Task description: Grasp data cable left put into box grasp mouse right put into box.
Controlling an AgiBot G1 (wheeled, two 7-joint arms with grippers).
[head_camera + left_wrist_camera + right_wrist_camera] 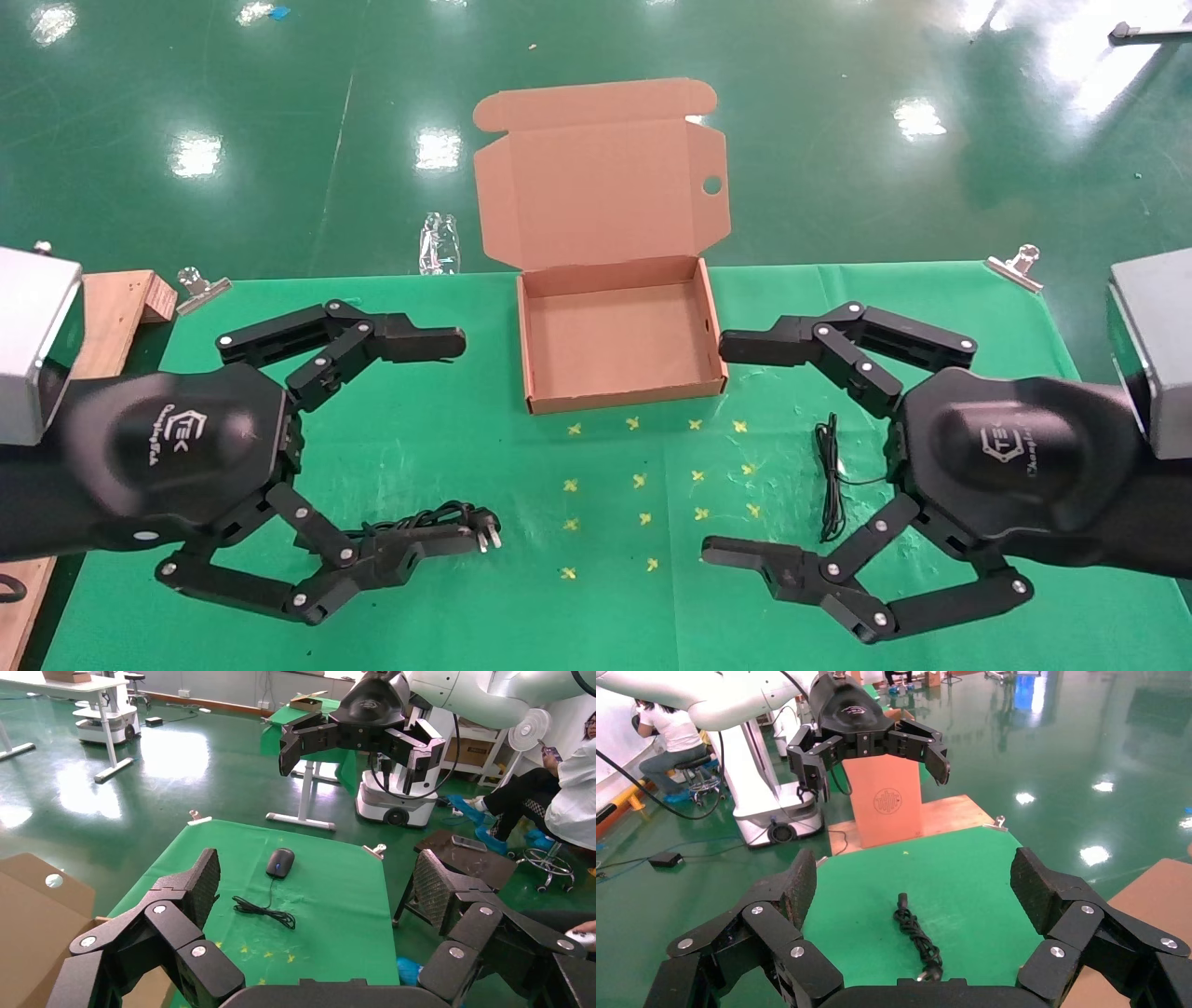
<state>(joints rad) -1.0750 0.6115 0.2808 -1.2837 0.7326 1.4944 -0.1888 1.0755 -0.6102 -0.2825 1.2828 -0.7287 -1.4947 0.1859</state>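
I expect the hidden mouse to hang below when I lift the cord, because a thin piece of cord [863,482] runs from the coiled cord [830,479] under my right gripper.
The open brown box [618,403] stands at the table's far middle, lid flap raised, and is empty. The power cord [430,515] lies at the near left, its pronged plug pointing to the middle; my left gripper's near finger partly covers it. It also shows in the right wrist view [916,932]. My left gripper [461,440] is open and empty above it. The mouse [280,862] lies on the cloth with its thin cord [264,912]; in the head view only the cord [828,477] shows. My right gripper [717,449] is open and empty over the mouse side.
The green cloth [596,596] carries several yellow cross marks [639,481] before the box. Metal clips [1017,265] hold the far corners. A wooden board [116,317] lies at the far left, and a crumpled clear plastic wrapper [439,243] lies on the floor behind.
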